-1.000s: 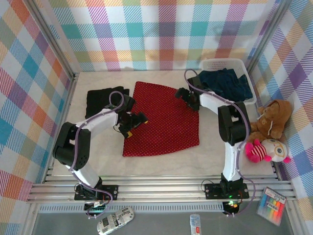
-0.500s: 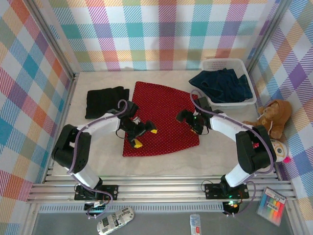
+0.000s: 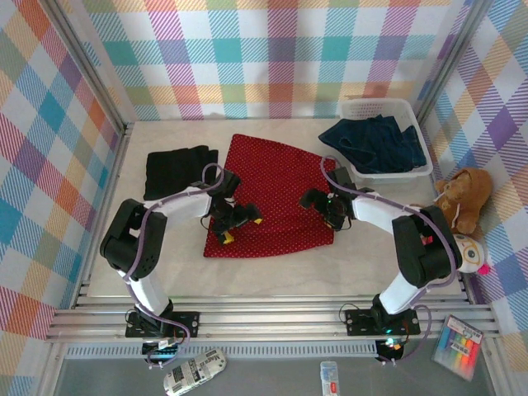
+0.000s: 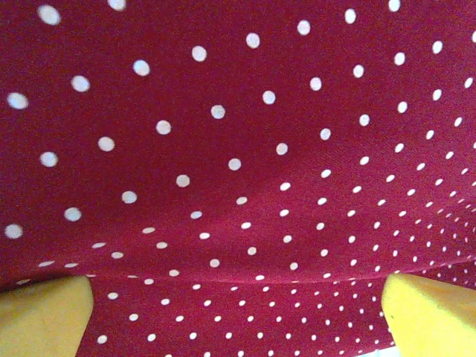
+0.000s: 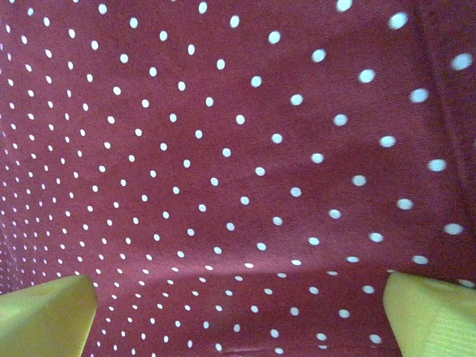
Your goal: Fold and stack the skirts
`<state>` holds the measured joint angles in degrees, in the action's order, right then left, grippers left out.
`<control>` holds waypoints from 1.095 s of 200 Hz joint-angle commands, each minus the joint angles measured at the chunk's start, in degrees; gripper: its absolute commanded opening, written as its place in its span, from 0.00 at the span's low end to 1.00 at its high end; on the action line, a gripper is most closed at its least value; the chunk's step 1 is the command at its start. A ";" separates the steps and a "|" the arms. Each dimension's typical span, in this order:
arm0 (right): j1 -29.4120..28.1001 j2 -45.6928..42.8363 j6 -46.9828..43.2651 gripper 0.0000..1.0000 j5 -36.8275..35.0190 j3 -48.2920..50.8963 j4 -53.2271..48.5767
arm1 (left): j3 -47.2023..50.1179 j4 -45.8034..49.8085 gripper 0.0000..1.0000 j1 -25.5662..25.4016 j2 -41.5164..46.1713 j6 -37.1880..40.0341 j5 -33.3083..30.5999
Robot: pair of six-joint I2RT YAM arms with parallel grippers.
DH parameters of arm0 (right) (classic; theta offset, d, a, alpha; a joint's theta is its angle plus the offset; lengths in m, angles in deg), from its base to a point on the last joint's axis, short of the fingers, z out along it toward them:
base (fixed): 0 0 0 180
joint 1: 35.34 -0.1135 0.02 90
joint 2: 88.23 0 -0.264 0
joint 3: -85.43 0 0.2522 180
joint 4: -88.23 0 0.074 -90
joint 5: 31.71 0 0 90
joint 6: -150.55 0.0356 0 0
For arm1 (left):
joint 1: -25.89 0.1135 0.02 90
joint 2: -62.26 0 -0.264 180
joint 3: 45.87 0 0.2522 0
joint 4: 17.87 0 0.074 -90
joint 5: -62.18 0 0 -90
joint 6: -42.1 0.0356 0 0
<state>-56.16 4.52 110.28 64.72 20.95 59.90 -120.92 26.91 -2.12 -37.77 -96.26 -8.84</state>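
The near hem (image 3: pixel 270 254) is loose and smooth, so the red skirt (image 3: pixel 276 183) will fold flat across its middle when the robot brings that hem over.
The red skirt with white dots (image 3: pixel 276 194) lies spread flat mid-table. My left gripper (image 3: pixel 242 230) hovers open over its lower left part, yellow fingertips (image 3: pixel 257 220) wide apart. My right gripper (image 3: pixel 330 214) is low over the skirt's right side, also open. In the left wrist view the dotted red skirt (image 4: pixel 238 149) lies under my left gripper (image 4: pixel 238 316), with a hem line crossing between the fingers (image 4: pixel 44 316). The right wrist view has the same skirt (image 5: pixel 223 149) beneath my right gripper (image 5: pixel 238 320). A folded black skirt (image 3: pixel 176 169) lies at the left. Dark blue denim skirts (image 3: pixel 375 140) fill the basket.
The white mesh basket (image 3: pixel 384 105) stands at the back right. A brown teddy bear (image 3: pixel 462 198) and a pink-and-white toy (image 3: pixel 474 256) sit by the right wall. Bare table runs along the near edge in front of the red skirt.
My right gripper has moved from the red skirt's back right corner toward the front along its right side. My left gripper has shifted toward the lower left hem. The hem has drawn in slightly.
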 commanded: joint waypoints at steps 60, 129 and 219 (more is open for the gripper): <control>1.22 -20.09 6.59 0.91 -3.60 13.32 -9.29 | 4.40 7.12 1.00 0.51 18.48 -5.46 -18.42; 1.13 -24.05 14.07 0.66 1.60 20.36 -5.19 | 15.34 9.93 1.00 2.22 28.64 -13.33 -20.02; 0.96 -23.67 16.52 0.52 3.06 24.17 4.45 | 21.75 8.85 0.95 3.63 32.20 -14.14 -15.84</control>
<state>-55.02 -19.00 125.51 66.78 43.93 61.65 -100.38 36.36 0.73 -4.99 -109.83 -26.61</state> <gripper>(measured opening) 0.522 0.965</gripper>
